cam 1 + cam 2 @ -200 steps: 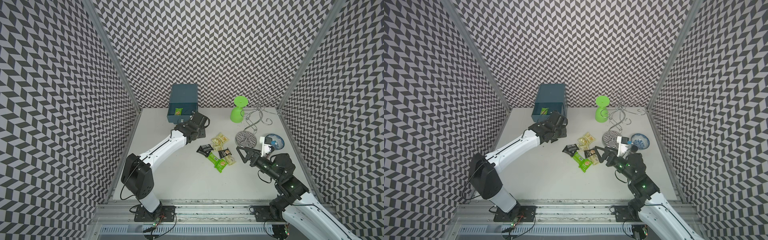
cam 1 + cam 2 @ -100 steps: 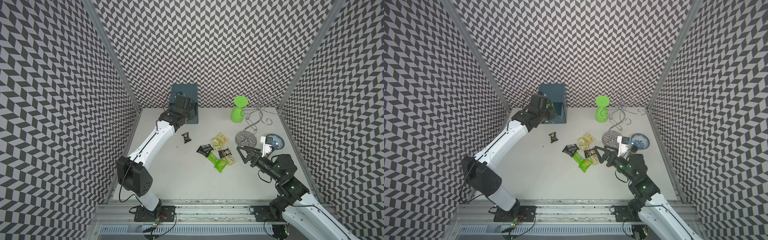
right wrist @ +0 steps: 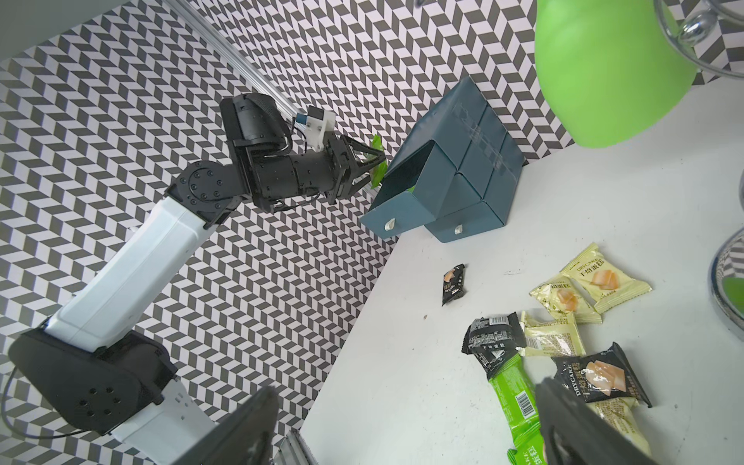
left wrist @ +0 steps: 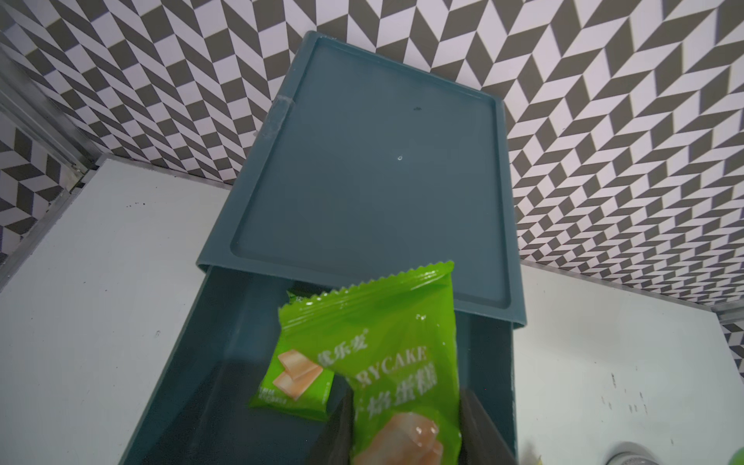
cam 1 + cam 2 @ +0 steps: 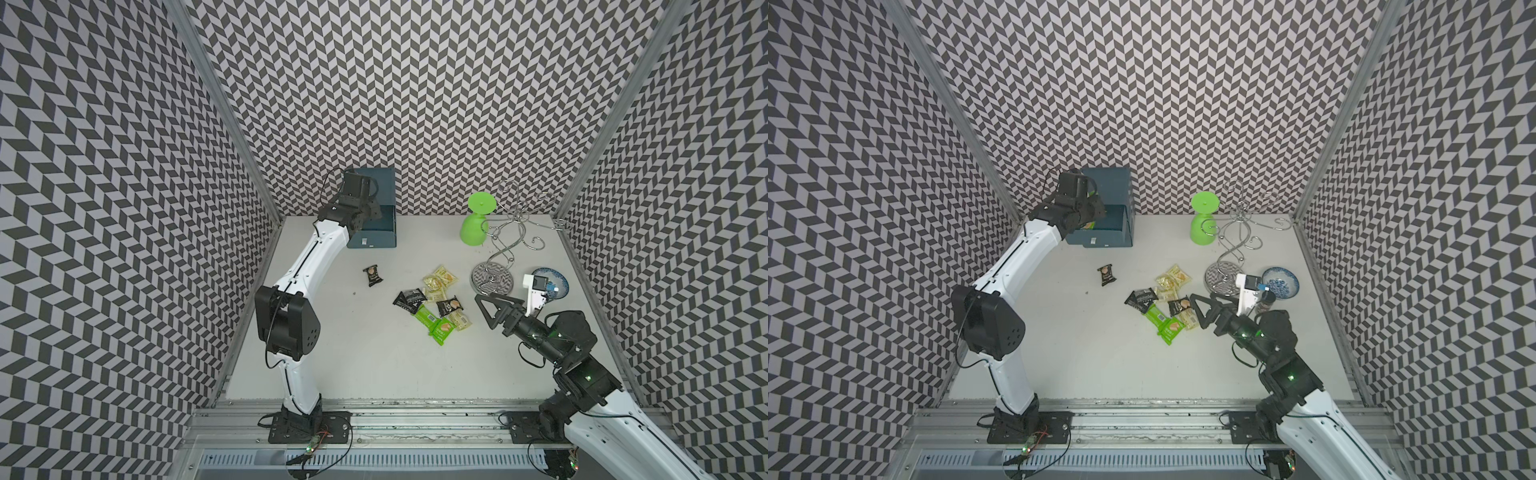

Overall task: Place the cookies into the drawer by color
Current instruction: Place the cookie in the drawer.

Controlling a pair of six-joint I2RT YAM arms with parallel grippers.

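I should lower my left gripper's green packet next, because the open drawer [image 5: 386, 218] below holds a matching green packet [image 4: 294, 381]. I should then let go beside that one.
The teal drawer [image 5: 374, 239] chest stands at the back, top drawer pulled out [image 4: 217, 362]. My left gripper [image 5: 371, 210] hangs over that drawer, shut on a green cookie packet [image 4: 402, 362]. Another green packet [image 4: 294, 378] lies inside the drawer. More cookies lie heaped mid-table [image 5: 436, 303] in green [image 5: 426, 318], black [image 5: 409, 299] and pale yellow [image 5: 440, 276]. A single black packet [image 5: 372, 275] lies apart, nearer the drawer. My right gripper [image 5: 485, 312] hovers open just right of the heap, holding nothing, its fingers [image 3: 249, 426] wide apart.
An upturned green goblet [image 5: 476, 224] and a wire stand on a round base [image 5: 492, 278] occupy the back right. A blue patterned bowl [image 5: 552, 284] sits behind my right wrist. Patterned walls close in the table on three sides.
My left arm has risen and swung back over the open top drawer with the green packet. The lone black packet came into view where that gripper was. The right arm stayed put.
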